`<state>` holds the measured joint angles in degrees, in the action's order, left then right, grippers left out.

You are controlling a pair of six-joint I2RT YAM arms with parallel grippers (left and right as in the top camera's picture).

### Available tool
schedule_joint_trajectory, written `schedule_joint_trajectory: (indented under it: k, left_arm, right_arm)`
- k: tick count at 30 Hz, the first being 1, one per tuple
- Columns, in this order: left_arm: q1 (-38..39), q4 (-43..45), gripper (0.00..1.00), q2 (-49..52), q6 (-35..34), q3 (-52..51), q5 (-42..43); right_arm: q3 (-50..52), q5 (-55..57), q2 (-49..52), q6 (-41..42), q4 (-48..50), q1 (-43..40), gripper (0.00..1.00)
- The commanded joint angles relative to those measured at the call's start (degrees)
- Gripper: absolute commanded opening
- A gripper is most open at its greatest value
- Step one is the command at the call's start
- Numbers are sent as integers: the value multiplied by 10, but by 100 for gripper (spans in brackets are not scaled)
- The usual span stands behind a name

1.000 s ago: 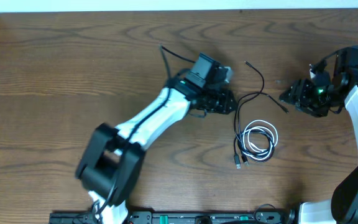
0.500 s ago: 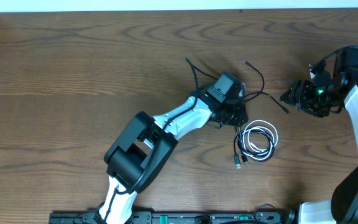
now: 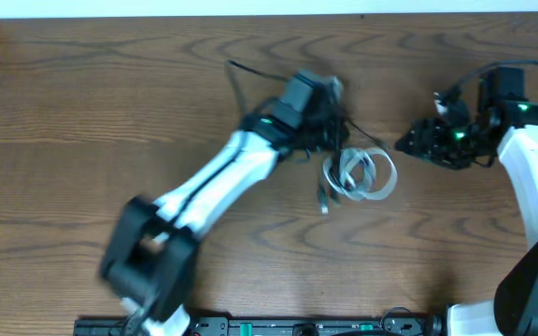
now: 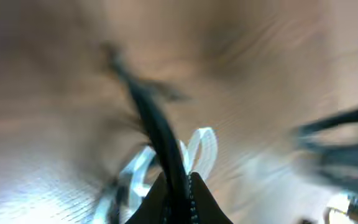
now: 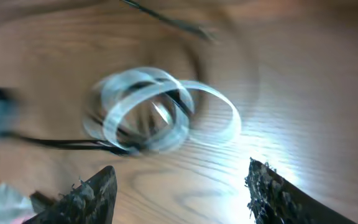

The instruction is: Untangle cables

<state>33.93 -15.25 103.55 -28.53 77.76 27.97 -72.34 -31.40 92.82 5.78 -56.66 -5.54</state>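
Note:
My right gripper should hold the coil while my left gripper pulls away, because the black cable in my left gripper goes through the white cable's loops.
The white cable hangs in a loose coil above the wooden table, with the black cable running through it. My left gripper is at the coil's upper left. In the left wrist view it is shut on the black cable, which stretches away from the jaws over the white cable's loops. My right gripper is to the right of the coil, open and empty. In the right wrist view its fingers face the white coil and the black cable. The views are blurred by motion.
The wooden table extends to the left, with a white wall edge along the back. The left arm lies diagonally across the middle. The right arm stands along the right edge.
My left gripper has pulled back up and to the left with the black cable in it. The coil has lifted and moved left with it. My right gripper has moved a little left.

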Motion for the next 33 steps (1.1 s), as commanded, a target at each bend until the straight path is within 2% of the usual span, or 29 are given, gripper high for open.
schedule_joint_trajectory:
  k: [1,6,11,17,29,33]
  left_arm:
    - [-25,-22,7,-84,1,13,20]
    - [-57,-27,7,-119,1,14,92]
    - [-89,-27,8,-125,-19,14,116]
    - [-119,-33,7,-125,-23,13,121]
    - [-121,-66,7,-125,-27,13,121]
    - [-121,-66,7,-125,-35,13,121]
  right_arm:
    - [1,-55,-7,-18,21,35,64]
    - [1,-59,-7,28,72,77,63]
    - [1,-59,-7,87,122,110,62]
    - [1,-59,-7,147,148,146,61]
    - [2,2,7,240,150,219,50]
    - [4,19,30,255,145,231,50]
